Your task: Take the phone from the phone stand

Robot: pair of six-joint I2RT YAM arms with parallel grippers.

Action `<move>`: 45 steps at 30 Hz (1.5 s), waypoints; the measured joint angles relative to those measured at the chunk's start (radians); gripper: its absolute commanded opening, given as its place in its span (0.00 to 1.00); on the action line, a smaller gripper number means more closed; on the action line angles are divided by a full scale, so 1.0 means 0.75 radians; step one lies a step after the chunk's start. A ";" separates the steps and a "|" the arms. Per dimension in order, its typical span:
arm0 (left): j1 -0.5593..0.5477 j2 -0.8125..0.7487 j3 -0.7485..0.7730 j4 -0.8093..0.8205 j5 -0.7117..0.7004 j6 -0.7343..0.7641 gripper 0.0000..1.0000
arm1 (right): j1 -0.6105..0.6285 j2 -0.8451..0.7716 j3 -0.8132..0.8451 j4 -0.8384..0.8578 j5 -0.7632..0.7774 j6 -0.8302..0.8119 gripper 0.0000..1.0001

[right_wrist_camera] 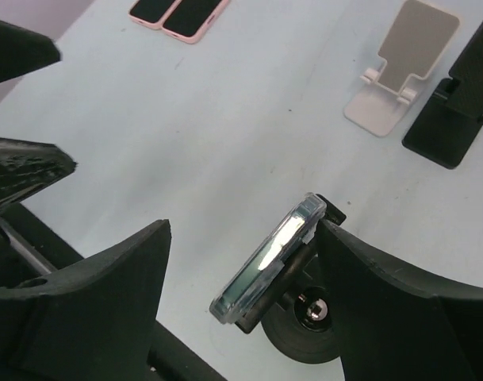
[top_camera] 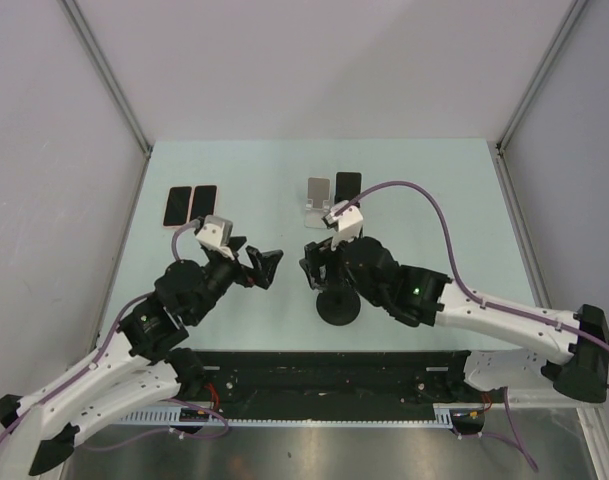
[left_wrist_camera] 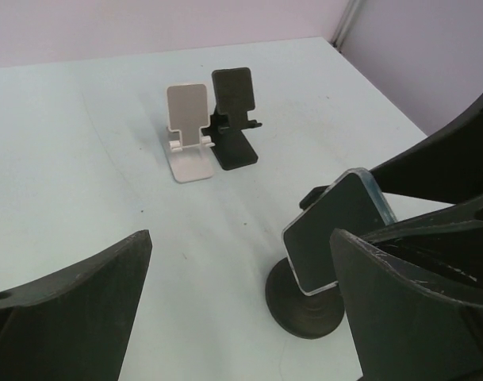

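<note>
I should turn my right gripper and grip the phone point(right_wrist_camera: 266, 260) squarely, because the phone slants between my right gripper's fingers. My left gripper should hold the stand's holder point(right_wrist_camera: 251, 321) meanwhile.
A dark-screened phone in a clear case point(left_wrist_camera: 336, 230) leans tilted on a black round-based stand point(left_wrist_camera: 304, 305). The right wrist view shows the phone edge-on point(right_wrist_camera: 269, 258) above the stand's base point(right_wrist_camera: 304, 337). My right gripper point(right_wrist_camera: 245, 309) is open and straddles the phone. One of its fingers point(right_wrist_camera: 400, 302) is against the phone's upper back and the holder; the other is well apart. My left gripper point(left_wrist_camera: 241, 317) is open and empty, just left of the stand. From above, the right gripper point(top_camera: 319, 270) hides the phone over the base point(top_camera: 339, 308), and the left gripper point(top_camera: 262, 266) faces it.
Two phones in pink cases point(top_camera: 189, 205) lie flat at the back left. A white folding stand point(top_camera: 319, 200) and a black one point(top_camera: 349, 190) stand empty at the back centre. The black rail of the arm bases point(top_camera: 334, 375) runs along the near edge.
</note>
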State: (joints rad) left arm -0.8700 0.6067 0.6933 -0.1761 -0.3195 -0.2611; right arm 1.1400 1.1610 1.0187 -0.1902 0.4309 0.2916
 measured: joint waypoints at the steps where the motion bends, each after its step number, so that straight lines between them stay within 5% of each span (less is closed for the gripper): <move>1: 0.007 -0.011 -0.010 -0.009 -0.006 0.000 1.00 | 0.004 0.028 0.011 -0.009 0.023 0.006 0.68; 6: 0.033 -0.026 -0.035 -0.052 -0.020 -0.001 1.00 | 0.008 0.116 0.054 -0.070 0.090 0.026 0.56; 9: 0.047 -0.024 -0.035 -0.074 -0.020 0.000 1.00 | 0.008 0.139 0.070 -0.115 0.098 0.043 0.38; 13: 0.063 -0.023 -0.035 -0.088 -0.017 0.000 1.00 | 0.005 0.143 0.076 -0.146 0.080 0.011 0.00; 22: 0.083 -0.008 -0.034 -0.099 0.102 0.055 1.00 | -0.209 0.095 0.086 -0.175 -0.345 -0.286 0.00; 29: 0.107 0.178 0.077 -0.106 0.453 0.255 1.00 | -0.429 0.068 0.086 -0.230 -0.796 -0.546 0.00; 39: 0.187 0.582 0.178 -0.100 0.860 0.622 1.00 | -0.434 0.032 0.086 -0.339 -1.035 -0.779 0.00; 45: 0.275 0.701 0.191 -0.108 1.113 0.759 0.91 | -0.435 0.024 0.086 -0.360 -1.079 -0.830 0.01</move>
State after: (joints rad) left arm -0.6636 1.1328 0.8364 -0.2569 0.5156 0.3084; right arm 0.8139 1.1793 1.0832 -0.4599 -0.3786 -0.3305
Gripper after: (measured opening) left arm 0.942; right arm 0.166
